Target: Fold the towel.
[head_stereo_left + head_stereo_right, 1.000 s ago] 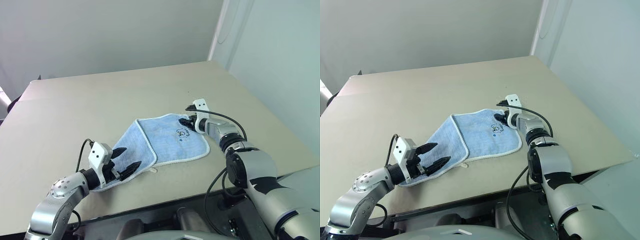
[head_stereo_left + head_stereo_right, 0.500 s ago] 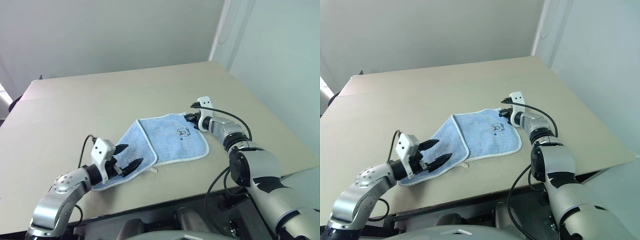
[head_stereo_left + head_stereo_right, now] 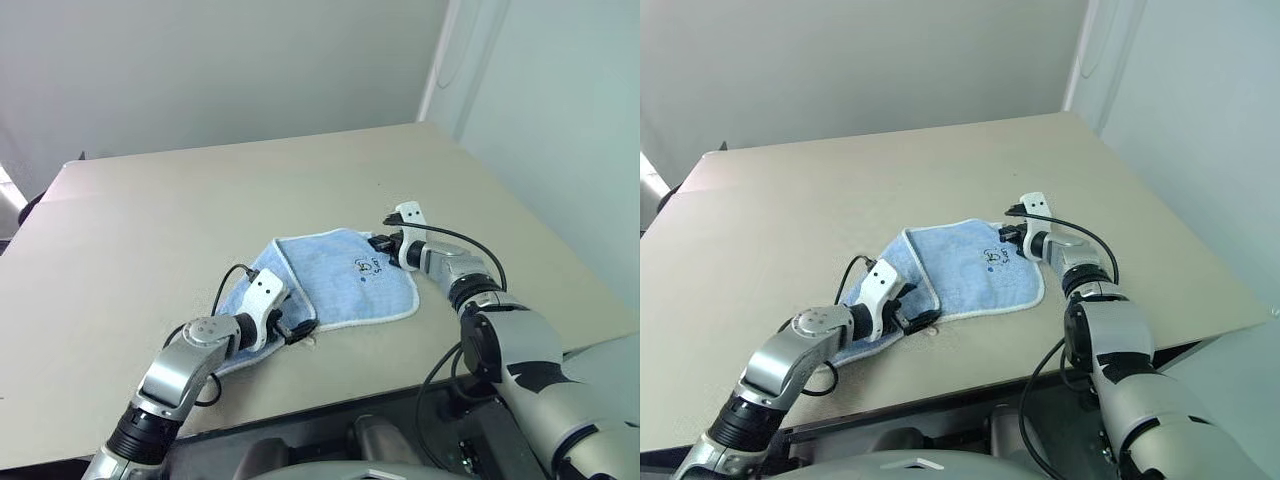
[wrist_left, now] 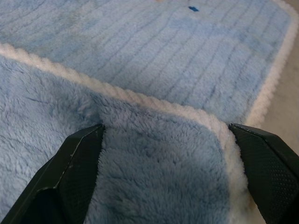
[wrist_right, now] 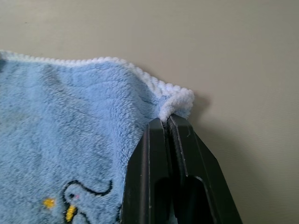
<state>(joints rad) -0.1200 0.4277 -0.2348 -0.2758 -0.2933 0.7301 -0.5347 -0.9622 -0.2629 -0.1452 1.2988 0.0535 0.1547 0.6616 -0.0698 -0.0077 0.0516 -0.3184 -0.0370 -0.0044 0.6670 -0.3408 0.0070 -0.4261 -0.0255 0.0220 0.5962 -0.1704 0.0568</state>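
Observation:
The flap [image 3: 271, 263] is folded over the towel. Next, my left gripper pinches the flap's corner [image 4: 216, 127] and pulls the flap open while my right gripper keeps hold of the towel's far corner.
The towel [image 3: 340, 285], light blue with white edging and a small dark logo [image 3: 368, 265], lies on the table with its left part folded over as a flap. My left gripper [image 4: 168, 177] is open and low over the flap's near corner, with one black finger [image 4: 70, 182] on each side of the cloth. My right gripper [image 5: 169, 135] is shut on the towel's far right corner [image 5: 175, 100], pinching the white edging. The same gripper [image 3: 381, 242] sits at the towel's far right edge in the head views.
The beige table [image 3: 200, 190] stretches wide behind and to the left of the towel. Its front edge [image 3: 330, 400] runs close below the towel. A pale wall [image 3: 540, 120] stands along the right side. A black cable [image 3: 225, 285] loops by my left wrist.
My left gripper has moved right and forward, down onto the towel's folded near corner. My right gripper has closed on the far right corner and otherwise stayed put.

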